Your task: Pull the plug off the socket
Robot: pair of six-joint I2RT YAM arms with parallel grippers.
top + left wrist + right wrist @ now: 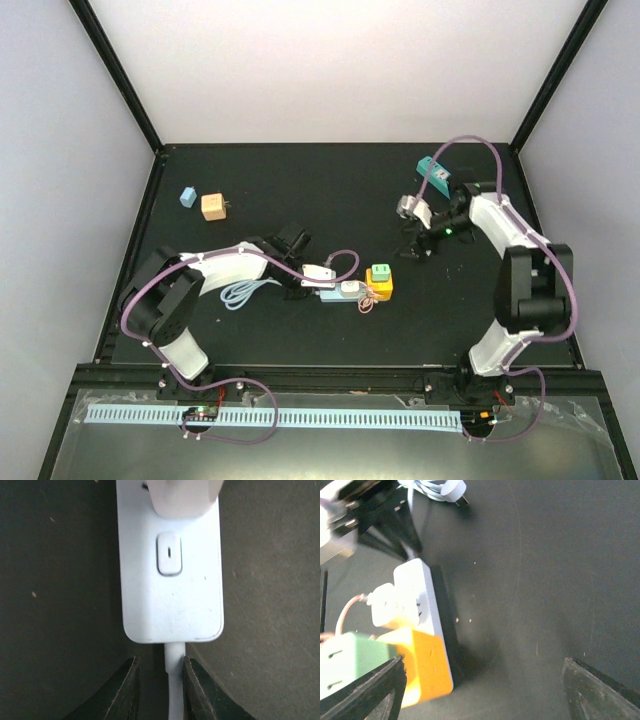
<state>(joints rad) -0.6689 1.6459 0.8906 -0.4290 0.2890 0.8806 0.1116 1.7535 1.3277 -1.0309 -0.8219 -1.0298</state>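
Note:
The robot's right gripper needs to hold the strip by its orange block before the left gripper pulls the plug, because the left gripper is at the strip's white cord.
A white socket strip with a push switch lies on the black table. A white plug sits in it at the far end. The strip's white cord runs back between my left gripper's fingers. They are narrowly apart, the right one touching the cord and a gap on the left. From above, the left gripper is at the strip's left end. My right gripper is open and empty, right of the strip. Its view shows the strip, the plug and wide-spread jaws.
An orange block with a green adapter is at the strip's right end. A coiled white cable lies under the left arm. A blue block and an orange cube sit far left, and a teal object far right.

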